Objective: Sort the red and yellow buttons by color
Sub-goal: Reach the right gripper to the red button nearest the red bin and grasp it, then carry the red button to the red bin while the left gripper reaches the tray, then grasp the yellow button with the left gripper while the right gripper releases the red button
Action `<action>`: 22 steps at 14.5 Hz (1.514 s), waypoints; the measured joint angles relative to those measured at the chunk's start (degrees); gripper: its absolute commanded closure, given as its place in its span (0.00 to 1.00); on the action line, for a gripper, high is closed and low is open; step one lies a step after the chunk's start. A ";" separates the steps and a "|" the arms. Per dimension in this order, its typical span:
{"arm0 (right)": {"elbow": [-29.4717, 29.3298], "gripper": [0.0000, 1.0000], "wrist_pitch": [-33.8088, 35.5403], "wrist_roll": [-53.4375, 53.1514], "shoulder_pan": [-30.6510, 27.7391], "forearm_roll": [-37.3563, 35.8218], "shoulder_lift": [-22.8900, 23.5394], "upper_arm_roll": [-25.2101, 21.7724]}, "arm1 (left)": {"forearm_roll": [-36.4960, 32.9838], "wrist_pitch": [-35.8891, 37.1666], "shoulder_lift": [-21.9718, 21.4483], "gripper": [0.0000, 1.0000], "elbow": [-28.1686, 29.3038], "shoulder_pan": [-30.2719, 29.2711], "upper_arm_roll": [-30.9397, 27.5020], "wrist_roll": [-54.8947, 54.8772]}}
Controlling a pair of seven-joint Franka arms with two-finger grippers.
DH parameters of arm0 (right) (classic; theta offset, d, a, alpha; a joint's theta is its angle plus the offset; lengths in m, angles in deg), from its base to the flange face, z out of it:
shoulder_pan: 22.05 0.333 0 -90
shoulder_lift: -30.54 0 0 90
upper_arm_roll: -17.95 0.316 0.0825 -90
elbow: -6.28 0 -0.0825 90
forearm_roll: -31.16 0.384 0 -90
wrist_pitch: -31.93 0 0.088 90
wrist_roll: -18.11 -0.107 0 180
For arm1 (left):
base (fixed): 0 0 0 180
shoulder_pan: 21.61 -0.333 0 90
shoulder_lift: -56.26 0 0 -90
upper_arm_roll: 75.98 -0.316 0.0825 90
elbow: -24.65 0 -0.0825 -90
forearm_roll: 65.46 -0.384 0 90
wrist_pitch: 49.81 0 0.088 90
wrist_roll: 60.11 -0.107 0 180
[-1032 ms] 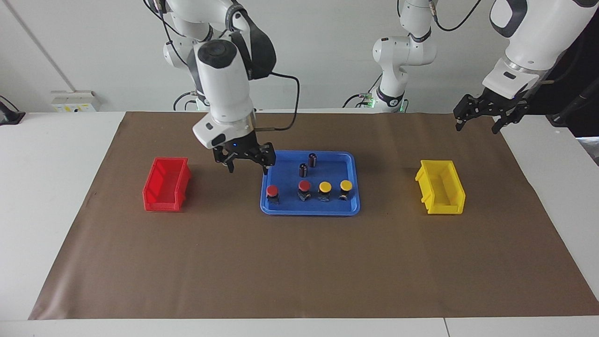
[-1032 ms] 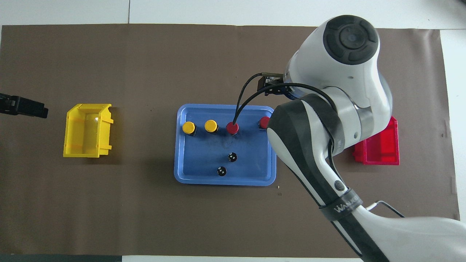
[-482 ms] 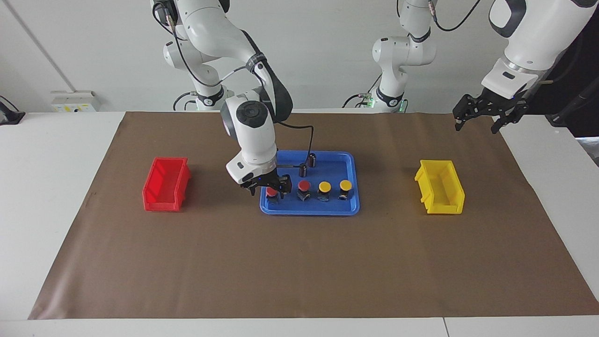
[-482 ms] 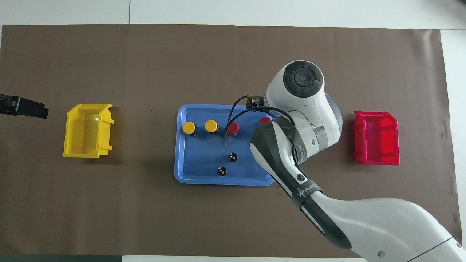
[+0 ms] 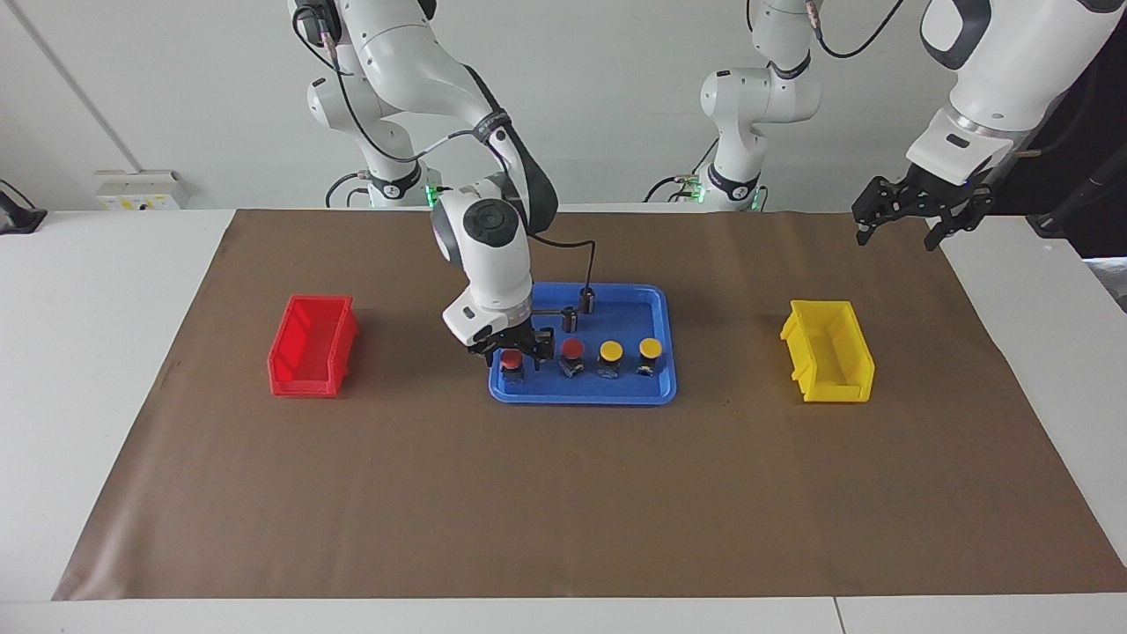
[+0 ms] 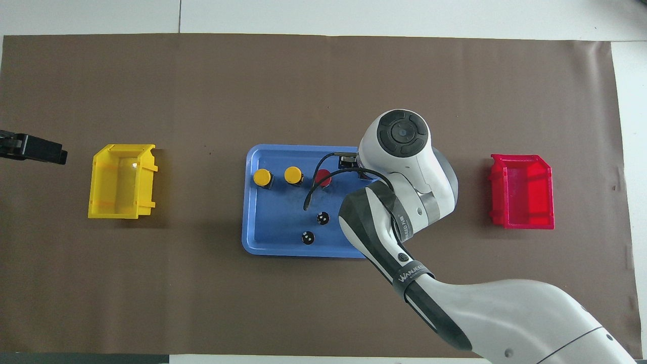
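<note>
Dark bodies show [image 6: 268, 183] under yellow caps; the red button's cap and body should lift together.
Four buttons stand in a row in a blue tray [image 5: 581, 394]. In the facing view, from the right arm's end, they are a red button [image 5: 511, 359], a second red button [image 5: 572, 350] and two yellow buttons [image 5: 611, 352] [image 5: 651, 349]. My right gripper [image 5: 511, 346] is low over the end red button, open, with a finger on each side of its cap. In the overhead view the right arm hides that button; the other red button [image 6: 322, 177] and the yellow buttons [image 6: 293, 175] [image 6: 262, 177] show. My left gripper [image 5: 898, 236] waits open, in the air above the mat's side edge near the yellow bin.
Two capless dark cylinders [image 5: 587, 299] [image 5: 570, 319] stand in the tray, nearer to the robots than the buttons. A red bin [image 5: 304, 374] sits on the brown mat toward the right arm's end. A yellow bin [image 5: 836, 387] sits toward the left arm's end.
My right gripper came down from above the tray's corner and moved over the end red button, now straddling its cap. The left arm has not moved.
</note>
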 measured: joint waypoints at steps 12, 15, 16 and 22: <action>-4.62 0.94 23.39 20.30 -10.85 0.00 -12.91 -0.70 | 1.09 -3.86 0.02 0.01 1.62 5.53 1.05 11.22; 6.88 0.93 23.96 32.66 -20.66 0.01 -23.25 -1.01 | 1.60 -15.13 0.92 0.13 8.11 13.48 1.54 23.57; 10.72 0.93 23.18 36.65 -23.60 0.01 -25.50 -1.07 | 1.61 -19.06 1.75 0.19 10.45 15.72 1.63 26.88; 23.91 0.93 10.38 49.49 -33.06 0.01 -28.88 -1.19 | 1.66 -31.78 10.18 0.25 14.58 23.52 1.68 37.94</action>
